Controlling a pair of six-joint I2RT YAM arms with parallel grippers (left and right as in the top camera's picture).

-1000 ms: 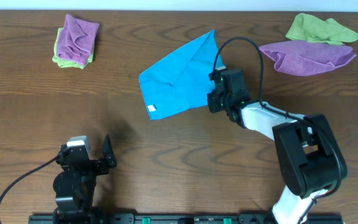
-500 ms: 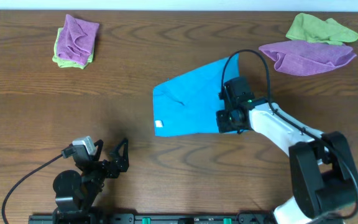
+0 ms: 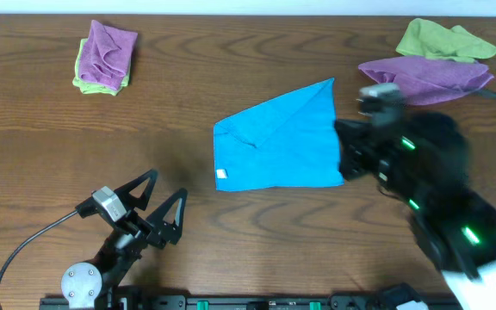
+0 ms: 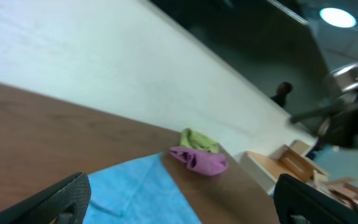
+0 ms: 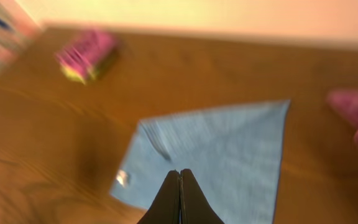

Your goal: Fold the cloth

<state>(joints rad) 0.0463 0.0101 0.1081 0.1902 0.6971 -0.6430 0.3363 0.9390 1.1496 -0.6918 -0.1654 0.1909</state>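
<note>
I can see that the sky-blue cloth's back corner (image 3: 252, 125) lies folded over the cloth's middle. Next, my left gripper pinches the corner's tip (image 3: 254, 145) and pulls it back flat before folding.
The sky-blue cloth (image 3: 278, 142) lies flat in the middle of the table, with one raised crease near its left side and its white tag (image 3: 222, 175) at the front left corner. My right gripper (image 3: 347, 159) is blurred by motion, raised above the cloth's right edge. In the right wrist view its jaws (image 5: 179, 172) are shut with nothing between them, above the cloth (image 5: 222, 140). My left gripper (image 3: 164, 191) stands wide open at the front left, apart from the cloth. In its wrist view the fingers frame the cloth (image 4: 135, 186).
A purple cloth on a lime-green one (image 3: 106, 53) lies at the far left. A purple cloth (image 3: 424, 77) and a lime-green cloth (image 3: 442, 39) lie at the far right. The right arm's bulk (image 3: 446, 198) hangs over the table's right side.
The right gripper pulled the cloth to the right until it lay flat, then rose away from it. The left gripper lifted and tilted toward the cloth.
</note>
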